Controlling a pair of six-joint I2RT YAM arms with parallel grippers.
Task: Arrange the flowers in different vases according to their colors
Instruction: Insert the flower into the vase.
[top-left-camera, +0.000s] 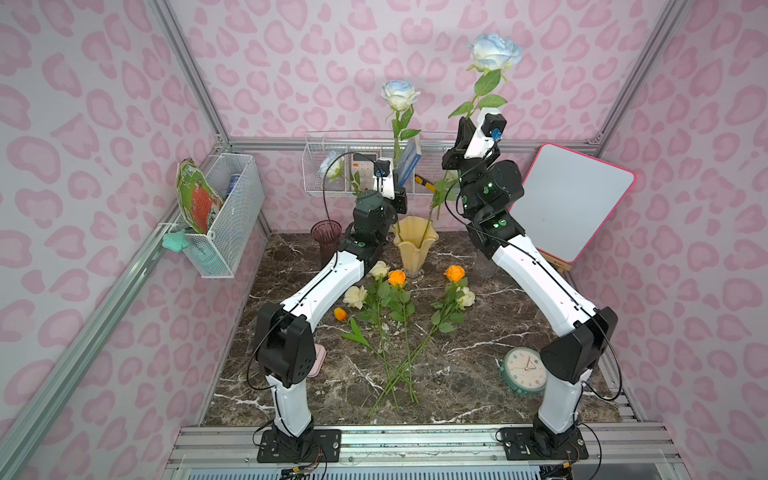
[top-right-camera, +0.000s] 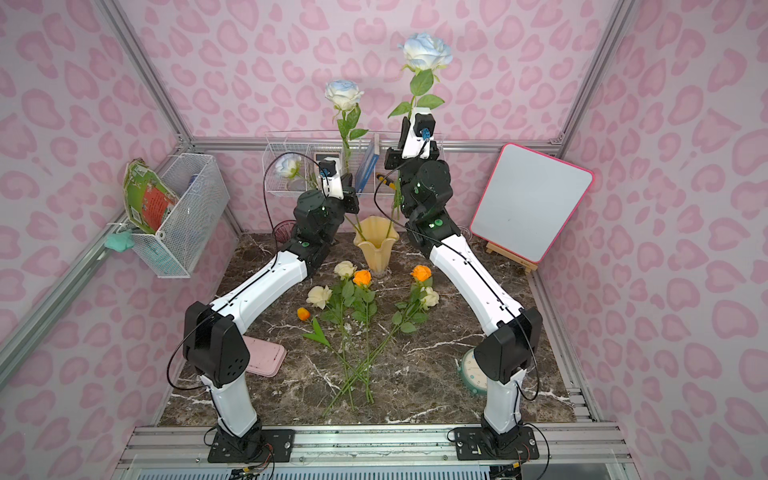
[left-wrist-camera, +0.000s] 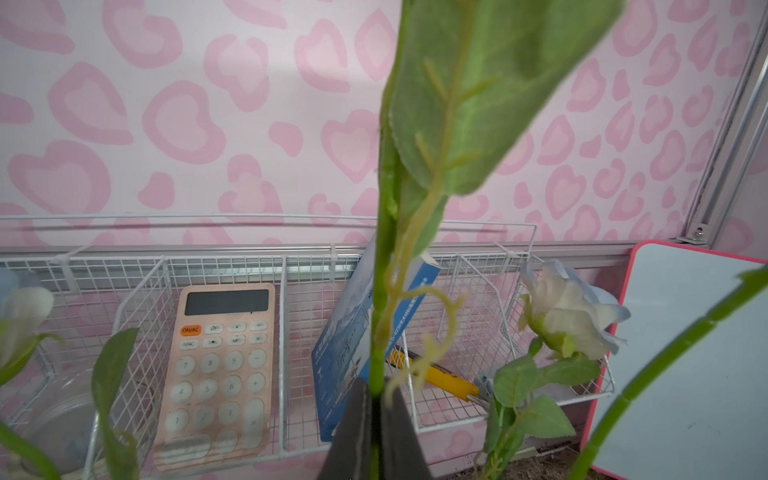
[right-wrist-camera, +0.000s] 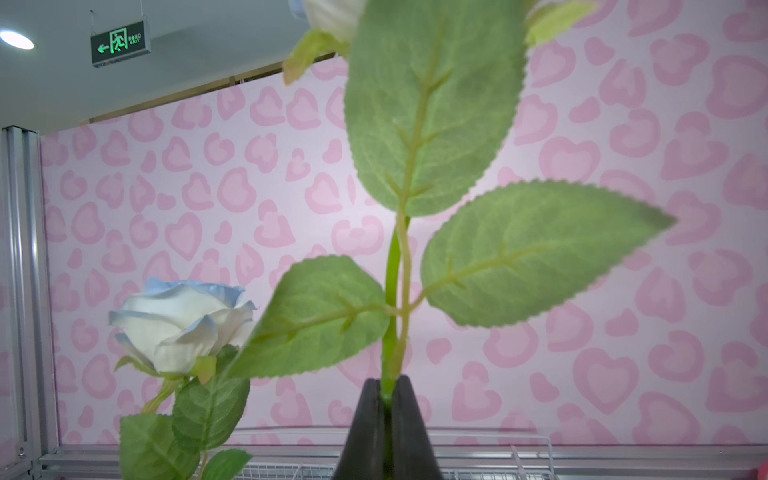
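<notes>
The taller rose (top-left-camera: 494, 52) is upright, and its stem slants toward the yellow vase's opening (top-left-camera: 415, 229). My right gripper should keep lowering the rose until it stands inside, then let go.
Two pale blue-white roses stand high, their stems running down to the yellow vase (top-left-camera: 415, 247) at the back of the table. My left gripper (top-left-camera: 400, 191) is shut on the stem of the lower rose (top-left-camera: 400, 94); the fingers (left-wrist-camera: 357, 432) pinch the green stem. My right gripper (top-left-camera: 462, 124) is shut on the stem of the taller rose (top-left-camera: 494, 49), just under its leaves (right-wrist-camera: 432, 108). The purple vase (top-left-camera: 326, 241) stands behind my left arm. Cream roses (top-left-camera: 355, 296), orange roses (top-left-camera: 397, 277) and an orange tulip bud (top-left-camera: 340, 313) lie on the table.
A white wire basket (top-left-camera: 316, 189) on the back wall holds a calculator (left-wrist-camera: 220, 374), a book and a yellow knife. Another basket (top-left-camera: 224, 216) hangs on the left wall. A whiteboard (top-left-camera: 575, 199) leans at the back right. A clock (top-left-camera: 524, 370) and a pink case (top-right-camera: 264, 355) lie near the arms' bases.
</notes>
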